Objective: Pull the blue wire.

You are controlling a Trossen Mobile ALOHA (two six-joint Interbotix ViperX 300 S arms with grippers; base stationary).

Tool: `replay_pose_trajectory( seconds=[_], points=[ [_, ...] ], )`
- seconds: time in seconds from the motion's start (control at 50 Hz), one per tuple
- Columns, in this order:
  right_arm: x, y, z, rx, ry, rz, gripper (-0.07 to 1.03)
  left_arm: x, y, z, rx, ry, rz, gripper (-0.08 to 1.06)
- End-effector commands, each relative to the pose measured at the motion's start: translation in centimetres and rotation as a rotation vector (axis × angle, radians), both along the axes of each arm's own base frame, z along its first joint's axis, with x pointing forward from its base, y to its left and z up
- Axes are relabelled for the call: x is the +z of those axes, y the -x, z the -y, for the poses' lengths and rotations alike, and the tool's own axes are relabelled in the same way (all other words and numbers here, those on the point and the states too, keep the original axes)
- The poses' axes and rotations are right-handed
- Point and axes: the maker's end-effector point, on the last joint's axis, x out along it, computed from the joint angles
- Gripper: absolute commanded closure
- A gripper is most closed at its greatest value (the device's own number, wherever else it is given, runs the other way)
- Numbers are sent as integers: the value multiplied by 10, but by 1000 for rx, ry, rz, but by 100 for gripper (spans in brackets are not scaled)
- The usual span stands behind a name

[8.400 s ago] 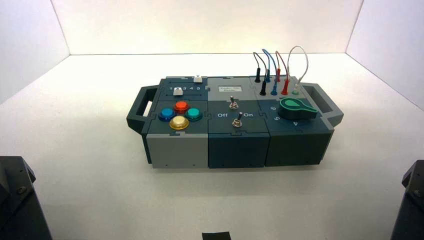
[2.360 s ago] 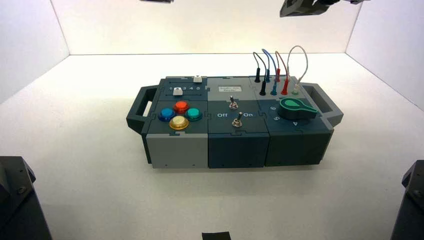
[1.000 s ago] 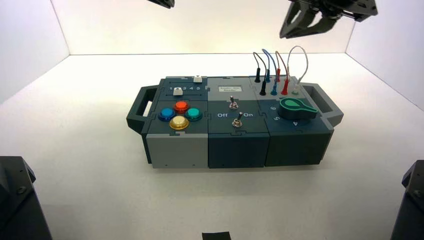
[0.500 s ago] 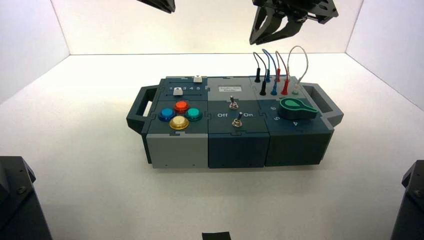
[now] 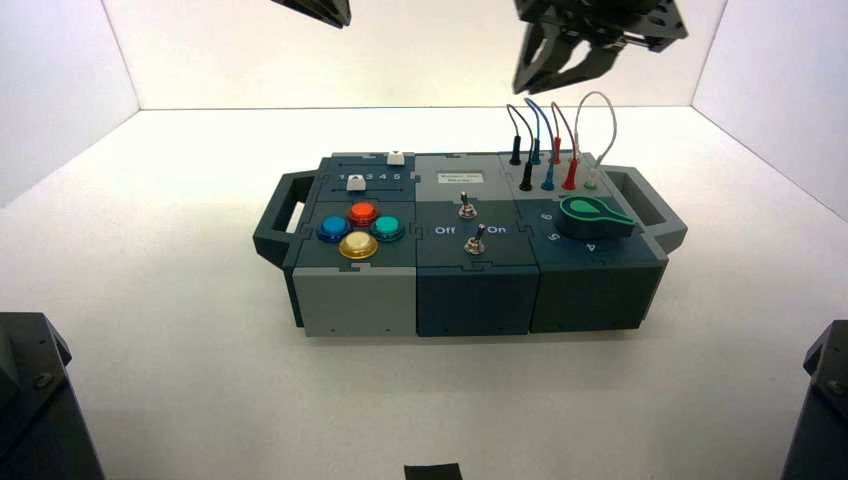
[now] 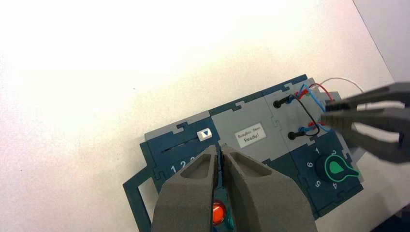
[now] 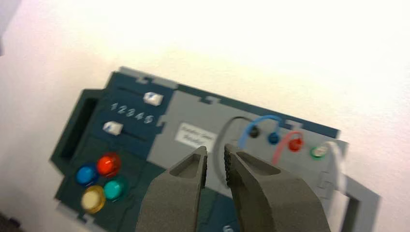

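The blue wire arches slack [image 5: 545, 116] between plugs that are separate. The near plug [image 5: 548, 179] will come out when I pull, and the far plug will stay in.
The blue wire [image 5: 541, 112] arches between two blue plugs at the back right of the box [image 5: 470, 290], second in a row of looped wires. In the right wrist view the blue wire [image 7: 261, 120] curves to a blue plug. My right gripper [image 5: 548, 80] hangs in the air just above the wire loops, open, with nothing between its fingers; from its own camera the right gripper [image 7: 215, 150] hovers over the grey panel beside the wires. My left gripper [image 5: 325, 10] is high at the back, above the box's left half. Its jaws are shut and empty in the left wrist view [image 6: 220, 147].
A black wire [image 5: 518, 125], a red wire [image 5: 562, 125] and a white wire [image 5: 600, 115] loop beside the blue one. In front of them sits a green knob [image 5: 592, 213]. Two toggle switches [image 5: 471, 225] stand mid-box, coloured buttons [image 5: 358, 228] and two white sliders [image 5: 375, 170] at left.
My right gripper has come in from the upper right to above the wire loops, and its fingers have spread wider. The left gripper has come down a little.
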Motion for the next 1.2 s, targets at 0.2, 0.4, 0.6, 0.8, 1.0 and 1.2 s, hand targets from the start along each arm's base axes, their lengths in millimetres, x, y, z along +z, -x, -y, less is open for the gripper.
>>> replay_pose_trajectory(
  seconds=[0.2, 0.4, 0.6, 0.8, 1.0, 1.2],
  points=[
    [10, -11, 1, -11, -8, 36, 74, 13, -5, 5, -8, 17, 35, 94],
    [5, -12, 0, -10, 0, 24, 74, 15, -5, 5, -8, 19, 39, 94],
    [-5, -12, 0, -10, 14, -3, 74, 15, -4, 4, -7, 20, 38, 94],
    [-4, -14, 0, -11, 12, 3, 82, 15, -4, 4, -7, 20, 38, 94],
    [4, -15, 0, -3, 9, 39, 98, 17, -5, 5, -8, 22, 43, 94],
    [17, -17, 0, 11, 9, 78, 98, 18, -6, 5, -7, 24, 45, 94]
  ],
)
